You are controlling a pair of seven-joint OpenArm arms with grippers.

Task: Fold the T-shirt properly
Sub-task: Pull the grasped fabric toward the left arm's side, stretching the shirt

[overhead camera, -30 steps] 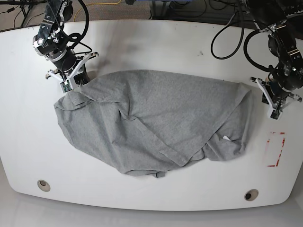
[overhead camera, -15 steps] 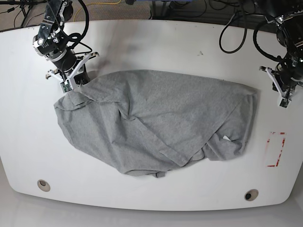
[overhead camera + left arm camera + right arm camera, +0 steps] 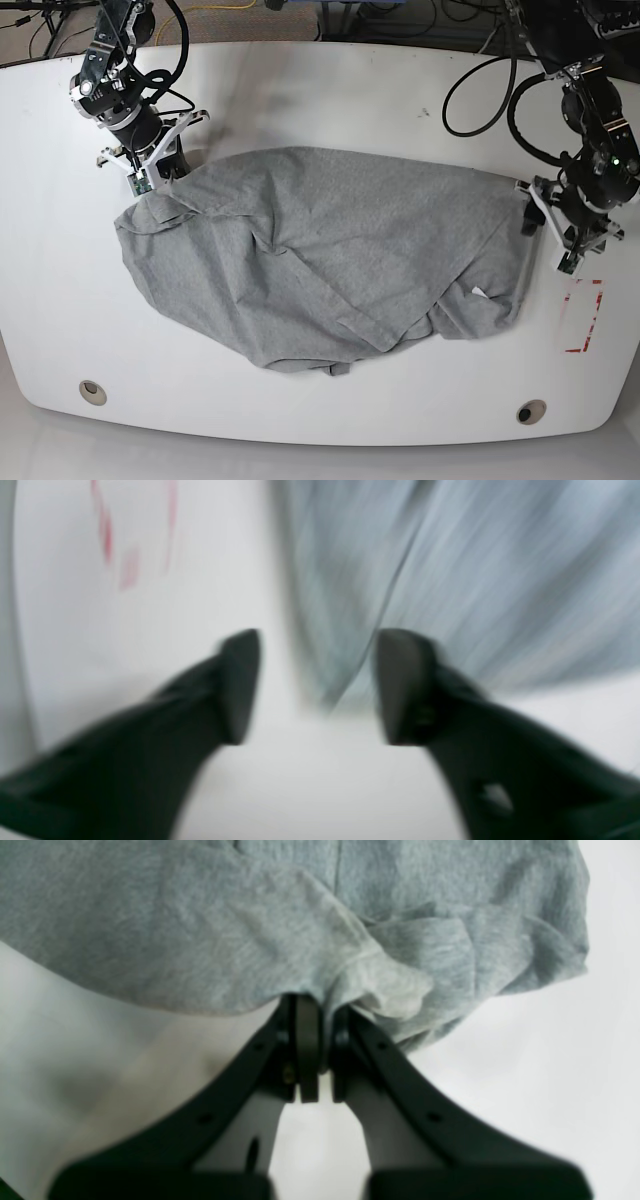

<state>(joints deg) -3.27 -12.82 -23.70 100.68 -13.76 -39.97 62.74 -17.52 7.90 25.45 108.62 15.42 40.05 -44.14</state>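
Note:
The grey T-shirt's slack layers (image 3: 482, 308) are bunched up next to the diagonal fold (image 3: 464, 272), so the grey T-shirt will pull its crumpled front along when the robot's left gripper pulls that fold.
The grey T-shirt (image 3: 330, 260) lies crumpled across the middle of the white table (image 3: 330, 90); no lettering shows. My right gripper (image 3: 150, 185) at the shirt's far left corner is shut on a bunched fold of fabric, seen close in the right wrist view (image 3: 314, 1005) with the shirt (image 3: 200, 915) above it. My left gripper (image 3: 548, 228) is open at the shirt's right edge. In the blurred left wrist view (image 3: 320, 680) the shirt's edge (image 3: 475, 580) lies between and just ahead of the parted fingertips.
A red rectangle marking (image 3: 583, 315) is on the table to the right of the shirt; it also shows in the left wrist view (image 3: 107, 535). Two round holes (image 3: 92, 391) (image 3: 531, 411) sit near the front edge. Cables hang behind the table.
My left gripper has moved a little to the left, from just right of the shirt to the shirt's right edge. The right gripper and its hold have not changed.

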